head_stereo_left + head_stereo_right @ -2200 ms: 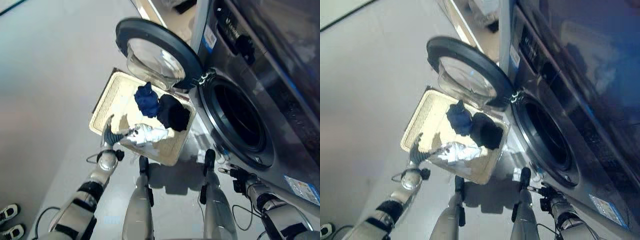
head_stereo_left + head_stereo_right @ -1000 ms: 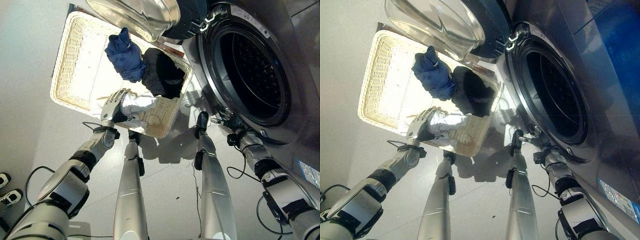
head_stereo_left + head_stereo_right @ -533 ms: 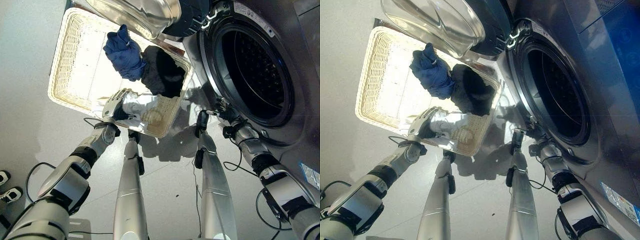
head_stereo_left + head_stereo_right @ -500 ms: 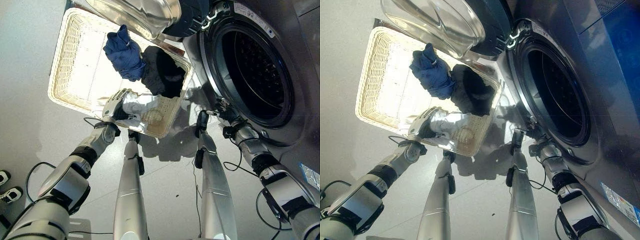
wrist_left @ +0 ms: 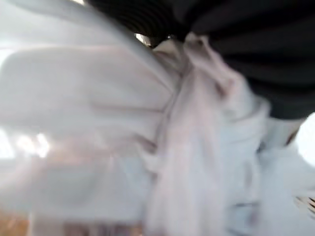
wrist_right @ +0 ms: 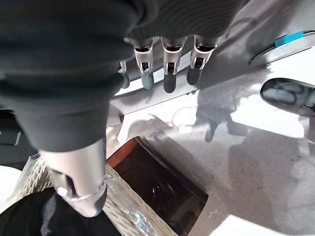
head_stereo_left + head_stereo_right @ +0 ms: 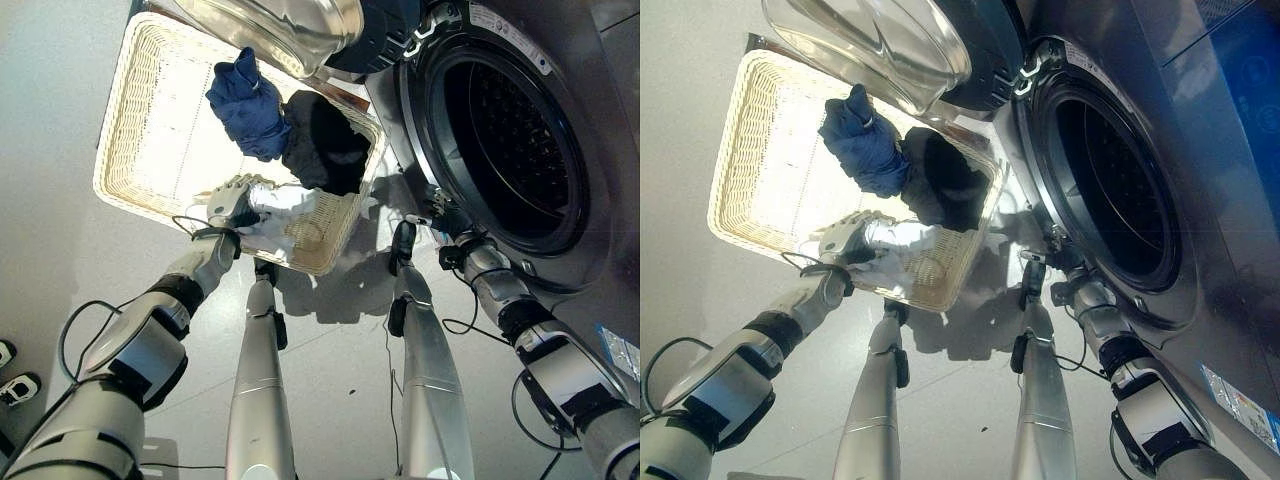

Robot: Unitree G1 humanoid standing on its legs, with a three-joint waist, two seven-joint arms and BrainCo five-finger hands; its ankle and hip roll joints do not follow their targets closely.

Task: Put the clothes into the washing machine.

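Note:
I expect the white garment (image 7: 285, 200) to trail over the drum's rim when I push it in, because limp folds (image 7: 266, 236) are spread along the basket's near edge.
A cream wicker basket (image 7: 140, 120) sits on the floor left of the washing machine (image 7: 600, 230). It holds a blue garment (image 7: 248, 105), a black garment (image 7: 325, 150) and a crumpled white garment (image 7: 290, 205) at its near edge. My left hand (image 7: 228, 203) lies on the white garment with its fingers curled into the cloth. Bunched white folds (image 5: 162, 147) show right at the hand in the left wrist view. My right hand (image 7: 440, 232) hangs open and holds nothing, just below the drum opening's (image 7: 510, 130) rim, and its straight fingers (image 6: 169, 73) show above the floor.
The round glass door (image 7: 290, 25) stands swung open over the basket's far right corner. The basket's far right corner (image 6: 123, 206) lies near my right hand, with a dark flat tray (image 6: 162, 187) beside it. A person's shoes (image 7: 12, 385) stand at the far left.
My left hand has sunk a little further onto the white garment and its fingers have closed in. My right hand has crept slightly down. The camera dipped closer earlier.

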